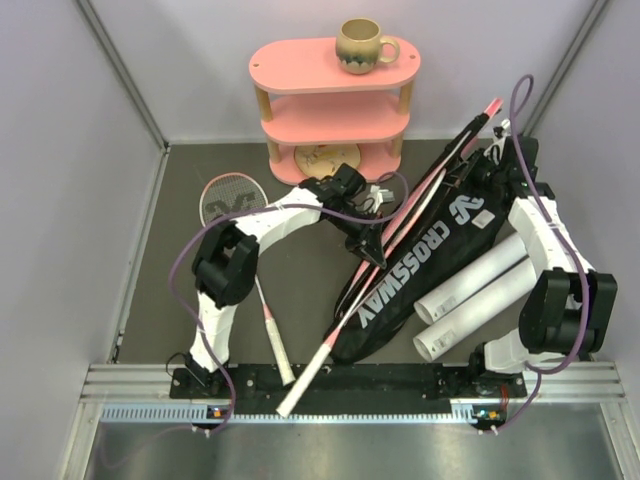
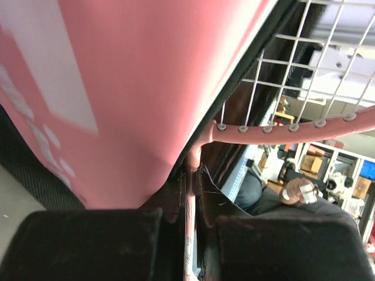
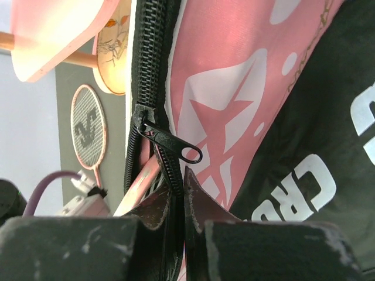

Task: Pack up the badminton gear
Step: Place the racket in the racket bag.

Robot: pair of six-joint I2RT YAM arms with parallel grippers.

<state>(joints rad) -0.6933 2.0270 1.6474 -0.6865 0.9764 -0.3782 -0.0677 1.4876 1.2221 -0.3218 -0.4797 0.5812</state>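
Observation:
The racket's handle (image 1: 308,378) pokes out beyond the pink bag's near end (image 1: 348,308), so my left gripper should push the handle inside while my right gripper holds the bag's zipper edge.
A black CROSSWAY bag (image 1: 440,250) lies tilted at centre right, with a pink bag (image 1: 425,190) along its left edge. My left gripper (image 1: 368,243) is shut on the thin shaft of a pink racket (image 1: 325,350); in the left wrist view the shaft (image 2: 193,234) runs between the jaws, with its strung head (image 2: 293,88) beside the pink bag (image 2: 135,88). My right gripper (image 1: 490,165) is shut on the pink bag's black zipper edge (image 3: 174,175), just below the zipper pull (image 3: 176,146). A second pink racket (image 1: 232,198) lies flat at left. Two white tubes (image 1: 470,295) lie right of the black bag.
A pink three-tier shelf (image 1: 335,65) stands at the back with a beige mug (image 1: 360,45) on top and a wooden disc (image 1: 320,158) on its lowest tier. Grey walls close in the left, right and back sides. A metal rail (image 1: 350,380) runs along the near edge.

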